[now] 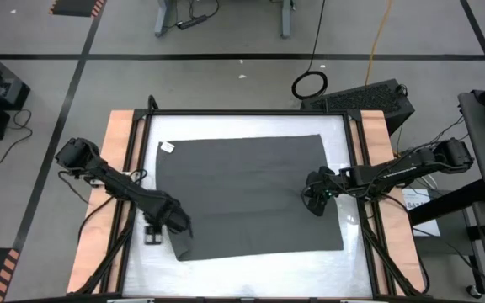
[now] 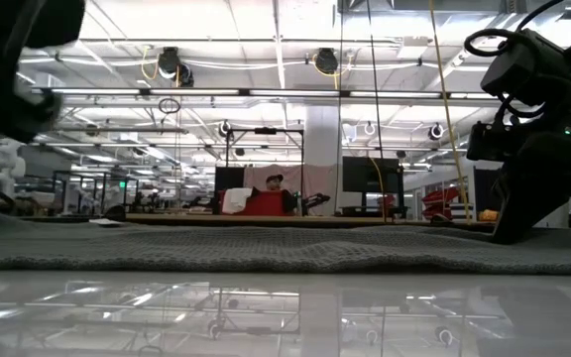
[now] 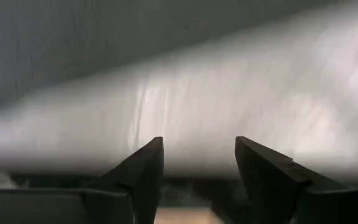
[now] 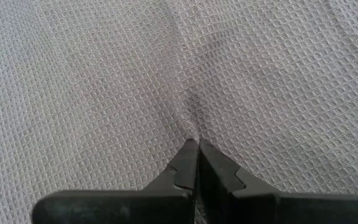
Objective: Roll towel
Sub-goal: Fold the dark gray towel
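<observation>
The towel's side edge (image 1: 171,247) by my left gripper slants inward, so before rolling I should bring that gripper back and pull the towel's near corner (image 1: 178,258) out square.
The dark charcoal-grey towel (image 1: 242,194) lies spread flat on the white table (image 1: 251,269), with a small white tag (image 1: 167,147) at its far left corner. My left gripper (image 1: 173,229) is open by the towel's near left corner. Its wrist view (image 3: 197,162) shows the fingers over the white table, with the towel's edge (image 3: 73,37) beyond them. My right gripper (image 1: 314,202) is shut on the towel's right part, a little in from its right edge. It also shows in the low view (image 2: 523,198). My right gripper meets the towel's upper face (image 4: 194,127) with its shut fingertips, coming from above and slanting from the table's right. The cloth puckers into a small crease that runs away from the tips. The towel stays flat on the table.
Wooden side boards (image 1: 120,168) and a black frame (image 1: 356,168) border the table left and right. A strip of bare white table lies between the towel and the near edge (image 2: 285,307). A person in red (image 2: 266,198) is far off in the room behind.
</observation>
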`<action>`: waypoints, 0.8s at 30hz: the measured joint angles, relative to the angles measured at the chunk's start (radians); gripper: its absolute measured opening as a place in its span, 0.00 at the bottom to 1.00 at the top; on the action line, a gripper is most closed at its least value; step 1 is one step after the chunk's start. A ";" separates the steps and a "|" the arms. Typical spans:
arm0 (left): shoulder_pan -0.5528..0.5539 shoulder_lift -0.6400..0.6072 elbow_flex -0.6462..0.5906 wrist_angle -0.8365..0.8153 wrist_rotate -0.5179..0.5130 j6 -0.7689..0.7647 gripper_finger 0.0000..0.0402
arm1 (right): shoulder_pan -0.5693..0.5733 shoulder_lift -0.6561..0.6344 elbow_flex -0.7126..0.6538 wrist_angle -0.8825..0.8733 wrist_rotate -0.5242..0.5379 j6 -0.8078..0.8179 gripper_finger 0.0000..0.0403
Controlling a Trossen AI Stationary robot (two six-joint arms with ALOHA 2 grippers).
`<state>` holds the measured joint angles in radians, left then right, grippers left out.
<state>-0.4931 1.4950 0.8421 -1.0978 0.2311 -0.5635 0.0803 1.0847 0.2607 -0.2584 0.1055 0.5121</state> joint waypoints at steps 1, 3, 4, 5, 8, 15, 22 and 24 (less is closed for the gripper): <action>-0.001 -0.001 0.000 0.084 -0.038 -0.008 0.51 | 0.000 0.000 0.000 0.000 0.000 0.000 0.02; 0.000 0.003 0.001 0.246 -0.119 -0.029 0.51 | 0.000 0.000 0.000 0.000 0.000 0.002 0.02; 0.000 0.013 0.002 0.316 -0.155 -0.033 0.51 | 0.000 0.000 0.000 0.000 0.000 0.006 0.02; 0.004 0.029 0.002 0.381 -0.179 -0.034 0.51 | 0.000 0.000 0.000 0.000 0.000 0.009 0.02; 0.014 0.088 0.002 0.509 -0.188 -0.034 0.51 | 0.000 0.000 0.000 0.000 0.000 0.020 0.02; -0.006 0.181 0.008 0.516 -0.049 -0.055 0.51 | 0.000 0.000 0.000 0.000 0.000 0.022 0.02; -0.071 0.124 0.044 0.404 -0.046 -0.134 0.51 | -0.002 0.000 0.000 -0.002 0.002 0.007 0.02; -0.096 0.117 0.053 0.353 -0.047 -0.148 0.51 | -0.006 0.000 0.000 -0.005 0.000 0.006 0.02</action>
<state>-0.5890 1.6115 0.8955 -0.7449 0.1837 -0.7115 0.0742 1.0847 0.2607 -0.2635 0.1058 0.5178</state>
